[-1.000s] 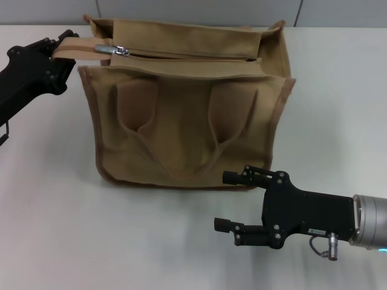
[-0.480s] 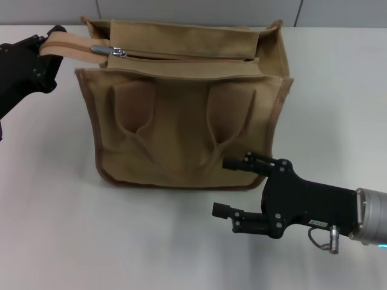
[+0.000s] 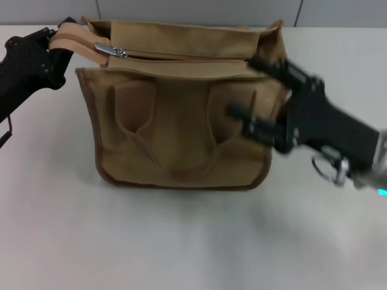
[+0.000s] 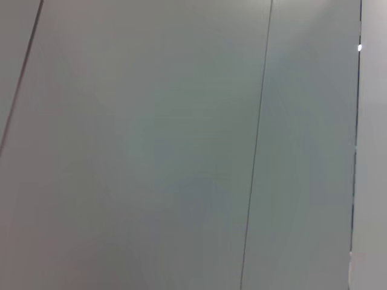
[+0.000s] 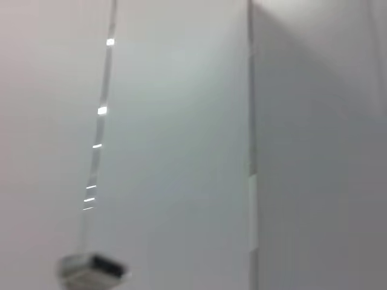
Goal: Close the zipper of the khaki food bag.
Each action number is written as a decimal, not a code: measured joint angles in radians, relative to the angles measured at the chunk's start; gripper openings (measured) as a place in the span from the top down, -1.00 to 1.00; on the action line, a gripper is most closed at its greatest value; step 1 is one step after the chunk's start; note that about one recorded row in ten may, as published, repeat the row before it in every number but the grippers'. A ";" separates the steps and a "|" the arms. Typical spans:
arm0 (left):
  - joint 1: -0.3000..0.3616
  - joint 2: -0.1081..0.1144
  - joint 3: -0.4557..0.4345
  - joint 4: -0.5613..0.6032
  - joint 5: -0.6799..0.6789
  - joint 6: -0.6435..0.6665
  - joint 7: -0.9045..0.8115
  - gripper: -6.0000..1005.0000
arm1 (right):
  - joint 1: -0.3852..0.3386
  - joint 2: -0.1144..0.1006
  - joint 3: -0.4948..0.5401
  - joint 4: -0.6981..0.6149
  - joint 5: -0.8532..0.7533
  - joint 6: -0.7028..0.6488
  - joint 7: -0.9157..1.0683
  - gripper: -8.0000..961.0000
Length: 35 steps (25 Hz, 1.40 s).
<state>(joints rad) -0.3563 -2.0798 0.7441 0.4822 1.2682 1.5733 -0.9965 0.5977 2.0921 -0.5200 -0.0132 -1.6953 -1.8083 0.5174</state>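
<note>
Next, I move my open right gripper across to the silver pull tab (image 3: 111,50) while my left gripper holds up the tan tail (image 3: 81,41), because my right gripper is far from the tab.
The khaki food bag (image 3: 181,133) stands upright on the white table in the head view, handles hanging down its front. Along its top runs the zipper (image 3: 181,57), whose silver pull tab (image 3: 110,49) lies near the bag's left end. My left gripper (image 3: 55,45) is shut on the tan tail of the zipper tape at the bag's top left corner. My right gripper (image 3: 251,90) is open, raised in front of the bag's right side, one finger near the top right corner and one lower on the front. Both wrist views show blank wall panels, the right one also a small blurred grey and black object at its lower left.
The white table (image 3: 181,241) spreads in front of the bag and to both sides. A grey wall panel (image 3: 199,11) runs behind the bag.
My right gripper has swung up from the table in front of the bag to the bag's right side, blurred with motion. The left gripper stays on the tape end, shifted slightly.
</note>
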 joint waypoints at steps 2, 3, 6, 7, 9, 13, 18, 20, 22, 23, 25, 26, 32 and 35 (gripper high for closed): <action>-0.003 0.000 0.000 -0.004 0.000 0.008 -0.002 0.98 | 0.035 0.001 0.001 0.026 0.051 0.035 -0.060 -0.66; -0.004 0.000 0.000 -0.005 -0.001 0.016 -0.002 0.98 | 0.073 0.002 0.006 0.054 0.063 0.073 -0.127 -0.66; -0.004 0.000 0.000 -0.007 -0.029 0.039 -0.034 0.98 | 0.118 0.002 0.022 0.099 0.064 0.131 -0.214 -0.66; -0.004 0.000 0.000 -0.007 -0.029 0.039 -0.034 0.98 | 0.137 0.002 0.032 0.118 0.064 0.153 -0.243 -0.66; -0.005 0.001 0.000 -0.010 -0.053 0.038 -0.082 0.98 | 0.173 0.002 0.062 0.165 0.063 0.200 -0.293 -0.66; -0.017 0.001 0.000 -0.013 -0.061 0.042 -0.112 0.97 | 0.236 0.002 0.153 0.293 0.056 0.330 -0.483 -0.65; -0.029 0.000 0.012 -0.014 -0.062 0.044 -0.119 0.97 | 0.244 0.002 0.213 0.365 0.048 0.371 -0.549 -0.65; -0.031 0.000 0.012 -0.015 -0.062 0.043 -0.119 0.97 | 0.237 0.001 0.217 0.367 0.024 0.355 -0.471 -0.65; -0.035 0.000 0.012 -0.015 -0.063 0.040 -0.119 0.97 | 0.232 -0.003 0.217 0.337 -0.030 0.327 -0.324 -0.65; -0.037 0.000 0.012 -0.015 -0.063 0.039 -0.120 0.97 | 0.228 -0.006 0.217 0.309 -0.067 0.304 -0.229 -0.65; -0.041 0.000 0.012 -0.015 -0.063 0.038 -0.120 0.97 | 0.221 -0.006 0.216 0.221 -0.133 0.240 0.003 -0.65; -0.042 0.000 0.012 -0.015 -0.063 0.038 -0.120 0.97 | 0.217 -0.006 0.215 0.168 -0.154 0.205 0.130 -0.65; -0.052 0.000 0.031 -0.016 -0.063 0.040 -0.120 0.96 | 0.211 -0.006 0.170 -0.071 -0.171 0.096 0.702 -0.65; -0.056 0.000 0.039 -0.016 -0.063 0.042 -0.120 0.96 | 0.219 -0.005 0.149 -0.107 -0.172 0.111 0.821 -0.65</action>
<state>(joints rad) -0.4127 -2.0800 0.7827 0.4662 1.2056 1.6151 -1.1168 0.8170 2.0870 -0.3713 -0.1207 -1.8668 -1.6969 1.3382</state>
